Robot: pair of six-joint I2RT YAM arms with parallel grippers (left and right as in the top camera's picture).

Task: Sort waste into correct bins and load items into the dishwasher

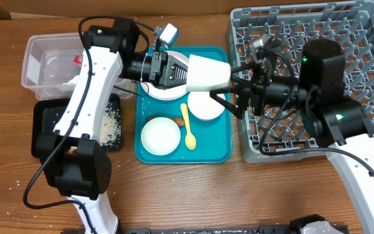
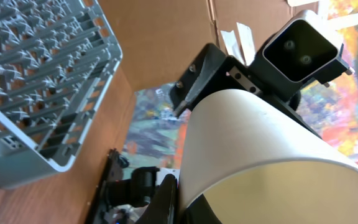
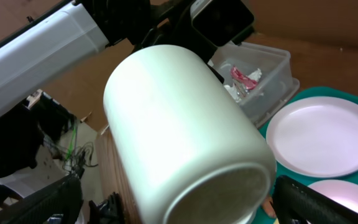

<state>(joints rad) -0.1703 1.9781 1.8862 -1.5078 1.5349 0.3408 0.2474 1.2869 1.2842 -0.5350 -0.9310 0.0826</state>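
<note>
My right gripper should take the cup's base (image 1: pixel 226 77) and load the cup, since my left gripper has the white cup (image 1: pixel 191 73) by its rim across from the grey rack.
My left gripper (image 1: pixel 188 73) is shut on a white cup (image 1: pixel 209 71) and holds it on its side above the teal tray (image 1: pixel 174 156). In the left wrist view the cup (image 2: pixel 260 149) fills the frame beside my finger (image 2: pixel 169 199). My right gripper (image 1: pixel 234 92) is open, its fingers either side of the cup's base; the right wrist view shows the cup (image 3: pixel 185 124) between them (image 3: pixel 179 202). On the teal tray lie a flat plate (image 1: pixel 164 90), two bowls (image 1: pixel 160 137) (image 1: pixel 206 107), a yellow spoon (image 1: pixel 189 132) and an orange-brown stick (image 1: pixel 182 119). The grey rack (image 1: pixel 369 39) stands at right.
The clear tub (image 1: pixel 41 65) at the far left holds a red wrapper (image 1: pixel 78 60) and white tissue. The black tray (image 1: pixel 112 127) in front of it holds loose rice. The tub (image 3: pixel 272 68) and plate (image 3: pixel 325 134) also show in the right wrist view.
</note>
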